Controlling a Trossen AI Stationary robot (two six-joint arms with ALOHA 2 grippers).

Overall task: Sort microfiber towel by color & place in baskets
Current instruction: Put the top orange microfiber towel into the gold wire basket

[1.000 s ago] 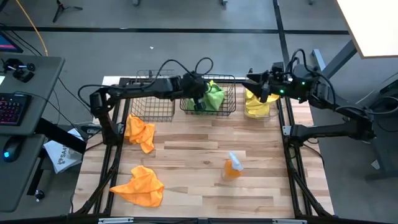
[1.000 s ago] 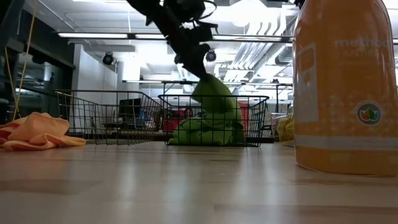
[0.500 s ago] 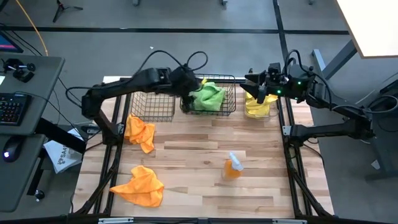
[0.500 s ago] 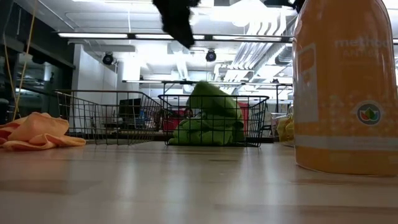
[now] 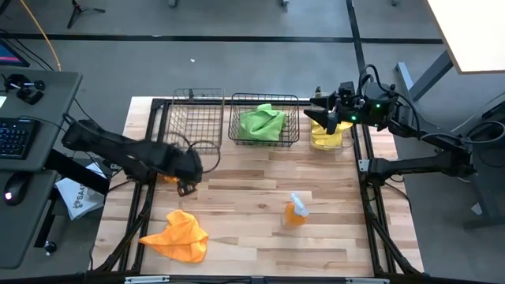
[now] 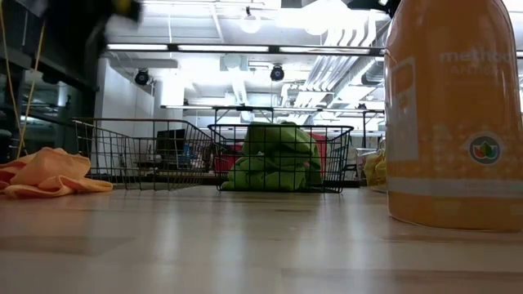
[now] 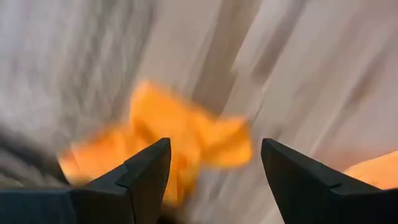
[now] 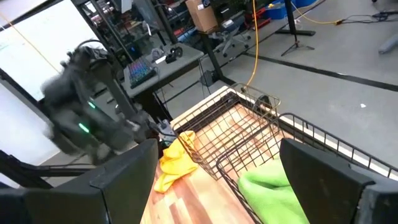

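Note:
The orange towel (image 6: 54, 173) is below my open fingers and clear of the empty wire basket, so my left gripper keeps going down until it closes on the raised folds (image 6: 62, 163).
My left gripper (image 5: 186, 187) stands open over an orange towel (image 7: 180, 140) at the table's left side. In the high view the arm hides most of that towel (image 5: 167, 178). A second orange towel (image 5: 178, 236) lies crumpled near the front left. A green towel (image 5: 262, 122) lies heaped in the middle wire basket (image 5: 293, 139). The left wire basket (image 5: 195, 126) holds nothing. My right gripper (image 5: 326, 120) hangs open above the clear bin (image 5: 327, 139), which holds yellow cloth.
An orange spray bottle (image 5: 296, 210) stands right of the table's middle and fills the right side of the low view (image 6: 453, 114). The baskets line the far edge. Bare wood lies between the bottle and the orange towels.
My left gripper has opened and let go of the green towel, which has dropped and settled into the middle basket. The arm has then swung fast toward the table's left and near side, coming down over the orange towel.

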